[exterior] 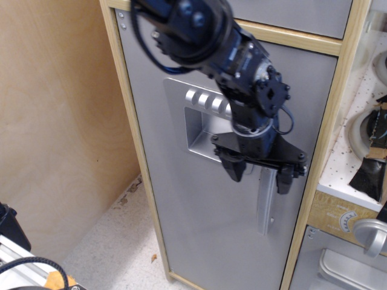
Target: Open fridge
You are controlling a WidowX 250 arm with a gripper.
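The silver-grey door will swing outward when I pull, turning about the side far from the handle, because paired screws mark the door's top corner there.
The fridge is a tall cabinet with a light wood frame and a big silver-grey door, which is closed. The door has a recessed dispenser panel with round knobs. Its curved silver handle runs down the right side; only the lower part shows. My black gripper is open, fingers pointing down, and hangs in front of the top of the handle. One finger is left of the handle, the other right of it. I cannot tell whether they touch it.
A short grey panel sits above the fridge door. A white counter with round stove burners is at the right, above a small oven door with a round knob. A plywood wall stands at the left, speckled floor below.
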